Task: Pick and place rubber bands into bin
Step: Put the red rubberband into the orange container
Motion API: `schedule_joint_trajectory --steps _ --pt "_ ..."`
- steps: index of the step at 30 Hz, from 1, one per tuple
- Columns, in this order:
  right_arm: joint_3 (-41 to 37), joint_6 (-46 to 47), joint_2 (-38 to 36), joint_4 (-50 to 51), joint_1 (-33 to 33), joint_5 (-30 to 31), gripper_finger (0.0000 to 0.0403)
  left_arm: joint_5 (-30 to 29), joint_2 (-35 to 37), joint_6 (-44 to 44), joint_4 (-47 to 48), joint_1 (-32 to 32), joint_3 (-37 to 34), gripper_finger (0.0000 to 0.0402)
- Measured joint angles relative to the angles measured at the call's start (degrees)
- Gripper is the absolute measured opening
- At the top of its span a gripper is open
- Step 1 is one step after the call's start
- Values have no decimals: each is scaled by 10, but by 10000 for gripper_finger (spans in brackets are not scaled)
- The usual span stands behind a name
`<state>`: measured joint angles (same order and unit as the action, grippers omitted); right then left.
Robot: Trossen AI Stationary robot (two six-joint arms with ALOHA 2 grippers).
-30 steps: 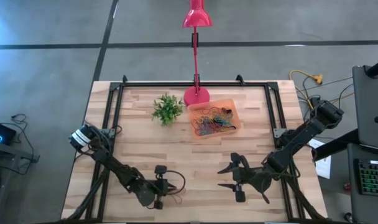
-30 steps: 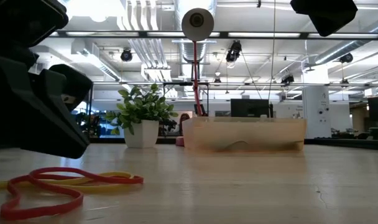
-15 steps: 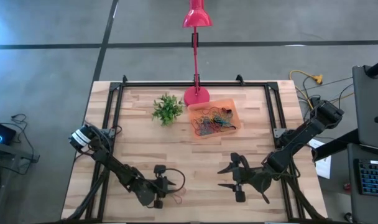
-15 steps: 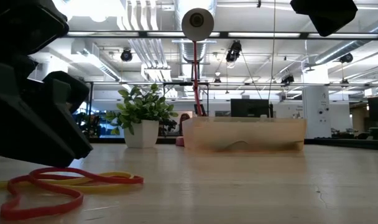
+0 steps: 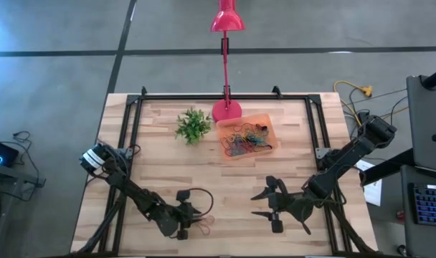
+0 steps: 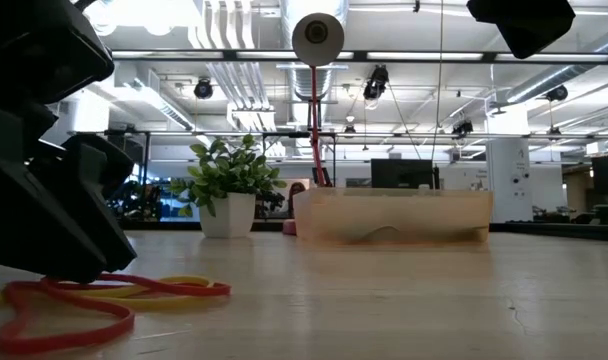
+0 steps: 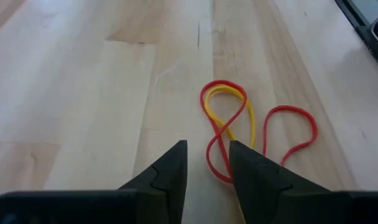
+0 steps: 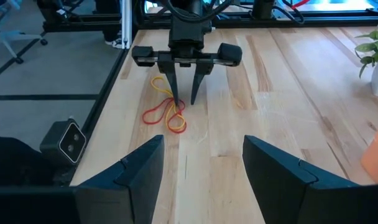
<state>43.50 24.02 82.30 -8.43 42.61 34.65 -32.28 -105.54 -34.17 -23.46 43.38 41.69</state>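
The yellow rubber band runs below one finger of my left gripper, next to the red rubber band. I should move over and pinch only the red rubber band first.
A red rubber band and a yellow one lie tangled on the wood near the table's front left. My left gripper is low over them and open, with a red strand running between its fingertips; the right wrist view shows it from the front. More rubber bands lie in the orange bin, which stands at the back centre. My right gripper hangs open above the table at the front right, holding nothing. My left gripper's fingers slant down from the table's left and stand on either side of the red strand. The yellow band runs under one finger. Whether the fingertips touch the bands or the wood, I cannot tell.
A small green plant in a white pot stands left of the bin. The pink lamp's round base sits behind the bin. A black frame runs along the table's edges. Bare wood lies between the two grippers.
My left gripper has opened from shut and rolled slightly about its own axis, staying in place over the bands. The red and yellow bands lie as before.
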Motion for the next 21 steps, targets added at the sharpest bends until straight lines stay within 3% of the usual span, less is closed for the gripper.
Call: schedule_joint_trajectory --steps 21 --pt "0 15 0 0 0 0 206 38 0 -35 0 -3 -1 99"
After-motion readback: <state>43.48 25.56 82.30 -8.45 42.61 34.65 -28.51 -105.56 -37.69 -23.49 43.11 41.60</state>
